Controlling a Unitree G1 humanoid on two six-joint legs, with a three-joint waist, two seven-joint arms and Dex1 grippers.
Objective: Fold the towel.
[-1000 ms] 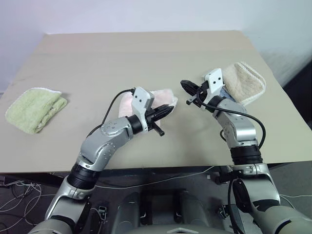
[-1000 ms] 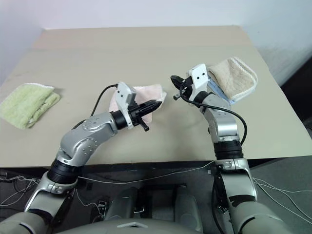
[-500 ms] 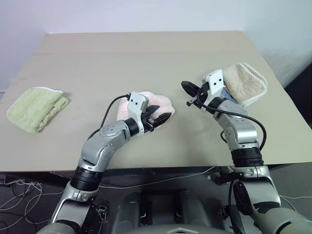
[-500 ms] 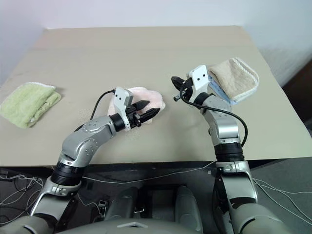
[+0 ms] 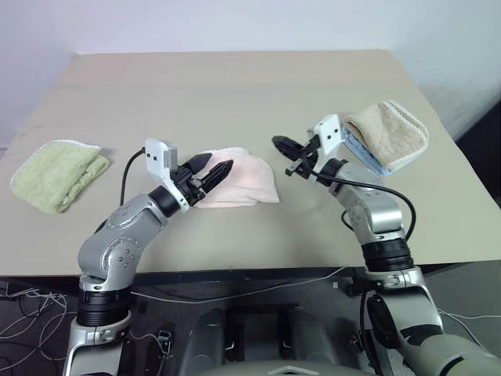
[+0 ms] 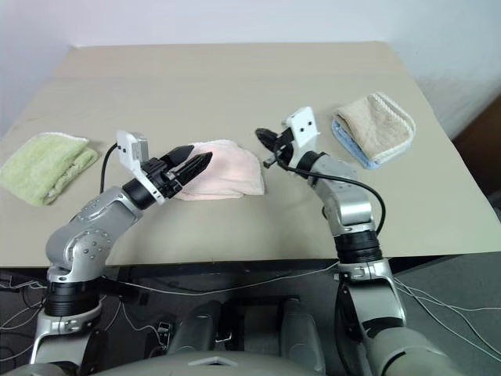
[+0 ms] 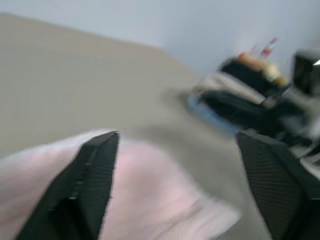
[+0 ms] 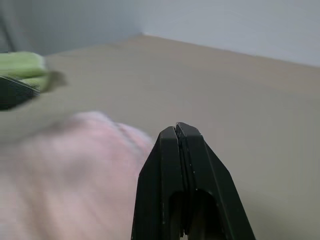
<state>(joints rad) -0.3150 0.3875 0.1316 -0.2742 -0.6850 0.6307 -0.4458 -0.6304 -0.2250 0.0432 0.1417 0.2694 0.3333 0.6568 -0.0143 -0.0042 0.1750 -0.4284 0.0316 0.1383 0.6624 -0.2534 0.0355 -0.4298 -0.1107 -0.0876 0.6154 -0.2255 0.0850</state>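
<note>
The pale pink towel lies in a limp folded bundle, so its loose end should hang down while the layers stay together when I carry it.
The pale pink towel lies folded in a small bundle at the middle of the table. My left gripper hovers at the bundle's left end, pointing right, open with nothing between its fingers. In the left wrist view the two fingers stand wide apart with the pink towel below them. My right gripper is shut and empty just off the bundle's right end, pointing left. In the right wrist view its closed fingertips hang over bare table, to the right of the pink towel.
A folded light green towel lies at the table's left edge. A beige towel on a blue cloth sits at the right, behind my right arm. The table's front edge runs well in front of the pink bundle, with bare table between them.
My left gripper opened, let go of the pink towel and drew back to the left; the towel now lies folded. My right gripper moved left toward it, still shut.
</note>
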